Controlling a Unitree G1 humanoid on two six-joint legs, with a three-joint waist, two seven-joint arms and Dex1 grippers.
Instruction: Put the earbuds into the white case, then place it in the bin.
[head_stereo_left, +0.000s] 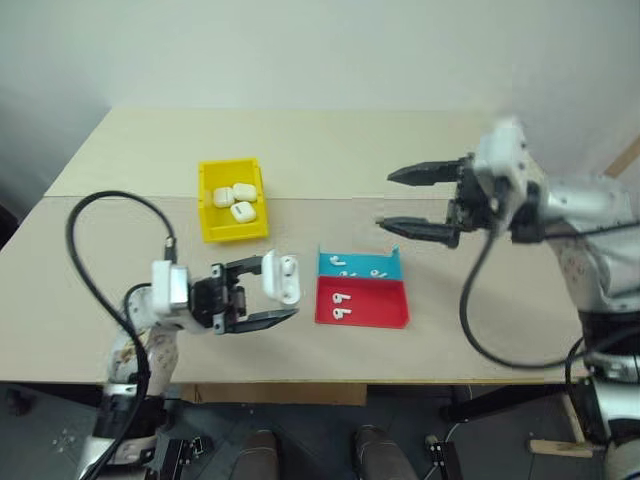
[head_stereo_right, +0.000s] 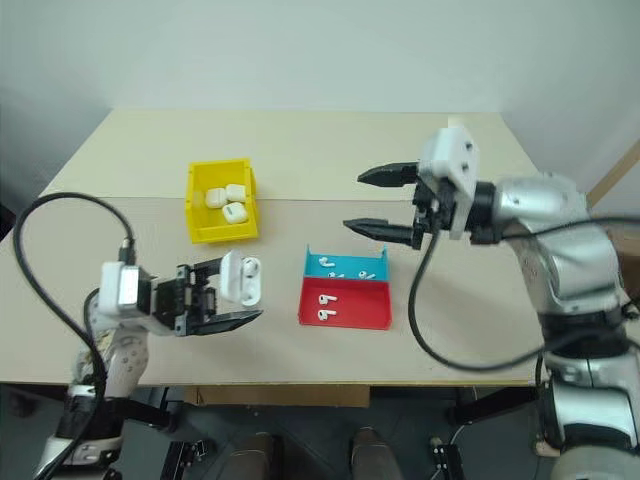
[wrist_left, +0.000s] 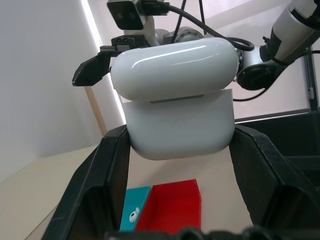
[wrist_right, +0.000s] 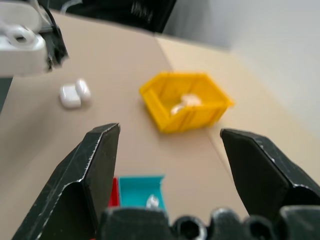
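I should keep moving my right gripper to the rearmost earbud (head_stereo_right: 326, 262) in the blue half (head_stereo_right: 348, 264) until its fingers close on it, as that earbud lies clear of the other earbuds.
My left gripper (head_stereo_left: 268, 292) is shut on the white case (head_stereo_left: 284, 278) and holds it well above the table's near left part. The case's lid stands open, and the case (wrist_left: 177, 112) sits between both fingers. I cannot tell whether anything lies inside it. Loose earbuds (head_stereo_left: 341, 306) lie in the tray's red half, and more earbuds (head_stereo_left: 352, 270) lie in its blue half. The yellow bin (head_stereo_left: 207, 221) stands further back on the left, with three white cases (head_stereo_left: 234, 198) in it. My right gripper (head_stereo_left: 418, 201) hovers open and empty above the table, right of the tray.
The shallow red and blue tray (head_stereo_left: 372, 312) lies between my two grippers near the table's front. A black cable (head_stereo_left: 100, 225) loops over the table by my left arm. The back of the table (head_stereo_left: 330, 140) is bare.
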